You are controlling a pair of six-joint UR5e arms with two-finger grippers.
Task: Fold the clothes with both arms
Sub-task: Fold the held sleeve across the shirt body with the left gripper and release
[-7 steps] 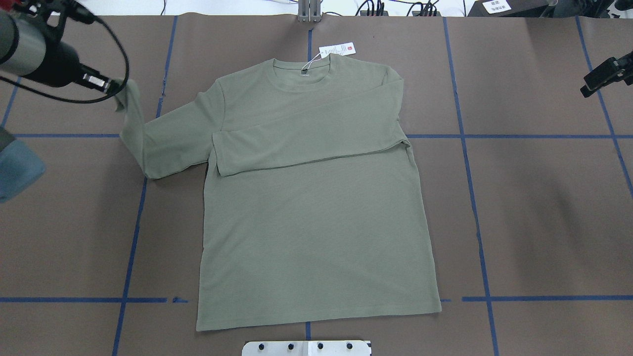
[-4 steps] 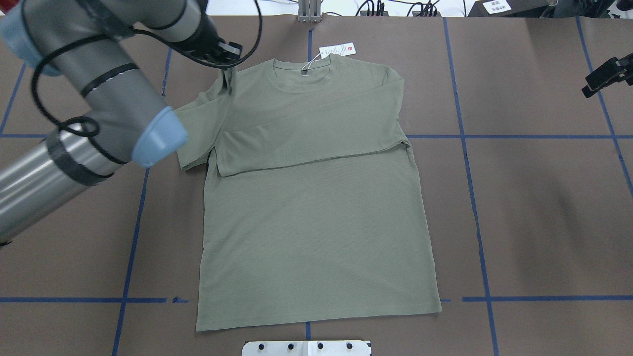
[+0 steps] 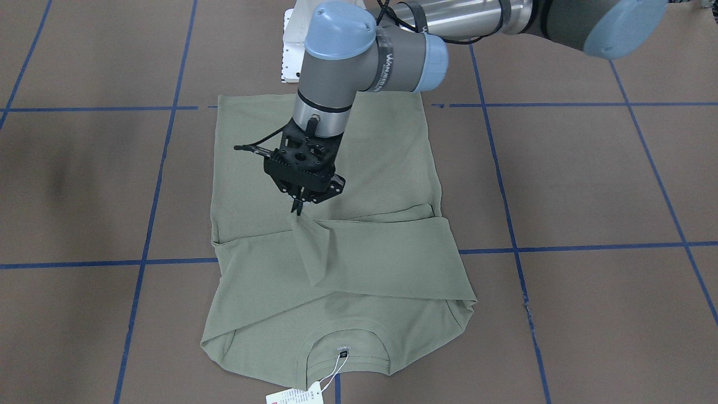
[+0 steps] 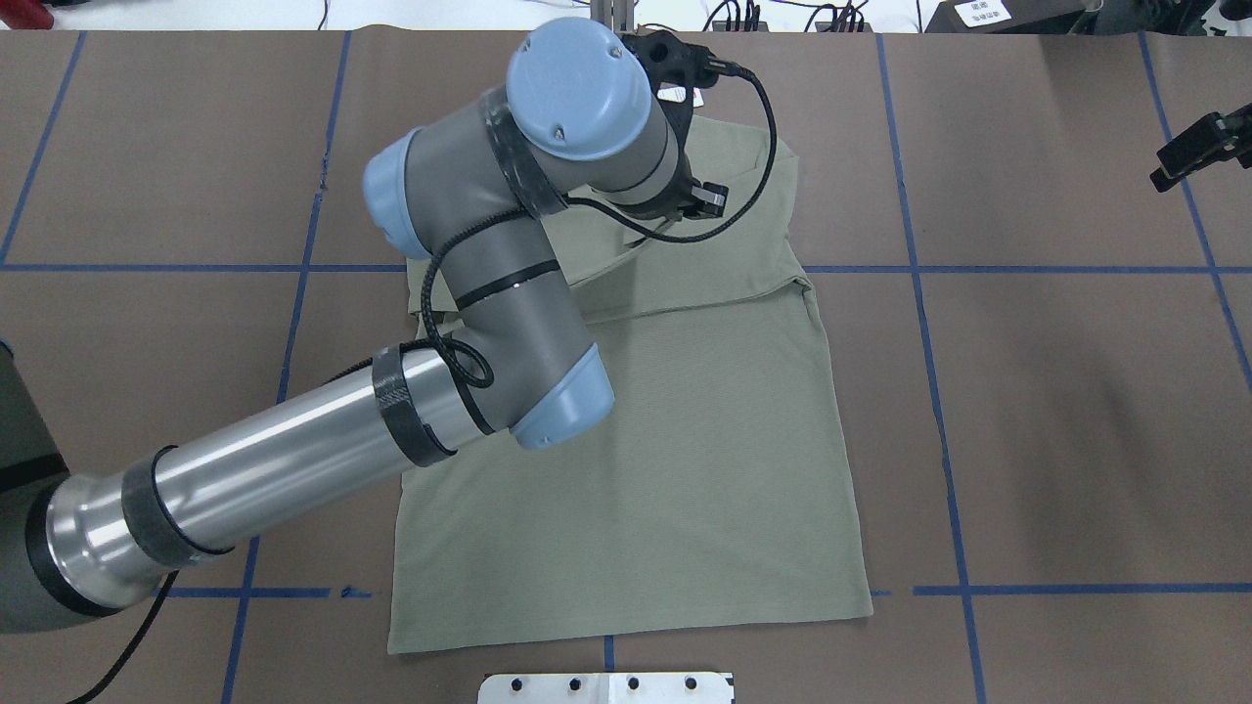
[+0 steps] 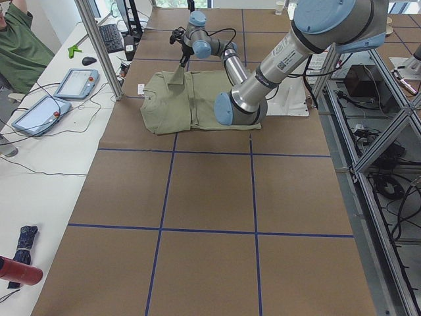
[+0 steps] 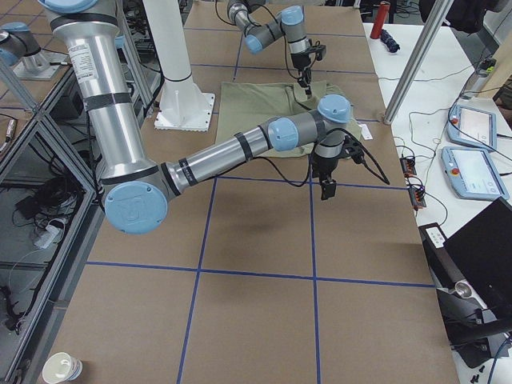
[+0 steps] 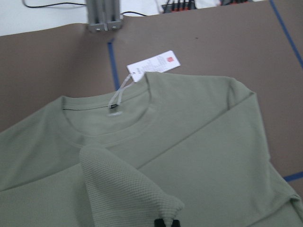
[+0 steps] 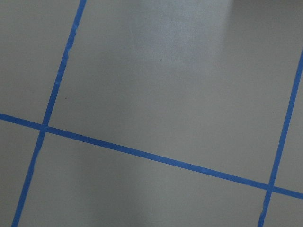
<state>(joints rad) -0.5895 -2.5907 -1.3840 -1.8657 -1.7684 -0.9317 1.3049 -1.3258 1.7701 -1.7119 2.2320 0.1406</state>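
Note:
The doubled-back sleeve's cuff (image 3: 304, 221) is in my left gripper on my right gripper's side. My left gripper should lay the cuff down (image 3: 277, 203) and move back to make room for my right gripper.
The sage-green long-sleeved shirt (image 4: 636, 440) lies flat on the brown table, neckline at the far side, and it also shows in the front-facing view (image 3: 381, 151). Its white-and-red hang tag (image 3: 294, 397) lies off the collar (image 7: 154, 65). My left gripper (image 3: 296, 212) is shut on the cuff of one sleeve (image 7: 128, 189) and holds it lifted above the chest; the fingertips (image 7: 165, 222) pinch the knit. The other sleeve lies folded across the chest. My right gripper (image 4: 1198, 149) hovers off the shirt near the table's right edge; I cannot tell whether it is open or shut.
The white pedestal base plate (image 4: 606, 687) sits at the near table edge below the hem. Blue tape lines (image 4: 929, 391) grid the brown cover. A metal post (image 4: 611, 20) stands behind the collar. Tablets (image 5: 75, 82) and cables lie on the side desk.
My left arm has swung in from the left with the sleeve cuff, carrying it rightward over the chest. The sleeve now lies across the shirt. The right gripper has not moved.

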